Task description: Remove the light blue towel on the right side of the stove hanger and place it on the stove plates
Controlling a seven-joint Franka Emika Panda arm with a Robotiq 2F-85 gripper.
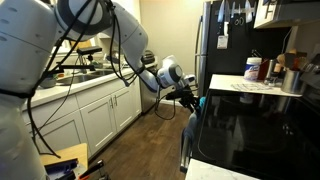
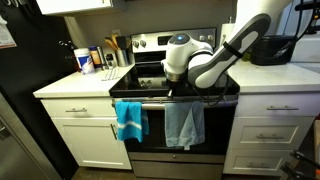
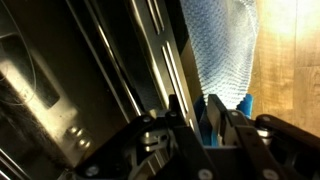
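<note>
The fingers of my gripper are at the light blue towel's side edge point(image 3: 222, 97), beside the teal towel. I should open them, move over the towel's top fold point(image 3: 224, 52) on the oven handle and grip there.
The light blue towel point(image 2: 185, 126) hangs from the stove hanger point(image 2: 155, 101), a silvery bar on the stove front, at its right part. It also shows in an exterior view point(image 1: 187, 138) and in the wrist view point(image 3: 225, 45). My gripper point(image 2: 184, 96) is at the bar, at the towel's side edge. In the wrist view its fingers point(image 3: 200, 125) stand close together with blue cloth between them, beside the hanger point(image 3: 165, 60). The stove plates point(image 2: 150, 75) are glossy black and bare behind the gripper; they also show in an exterior view point(image 1: 250, 125).
A brighter teal towel point(image 2: 130, 120) hangs on the bar's left part. Bottles and jars stand on the white counter point(image 2: 85, 60) left of the stove, and on the counter point(image 1: 262, 70) beyond it. A black fridge point(image 1: 225, 40) and white cabinets point(image 2: 270, 130) flank the stove.
</note>
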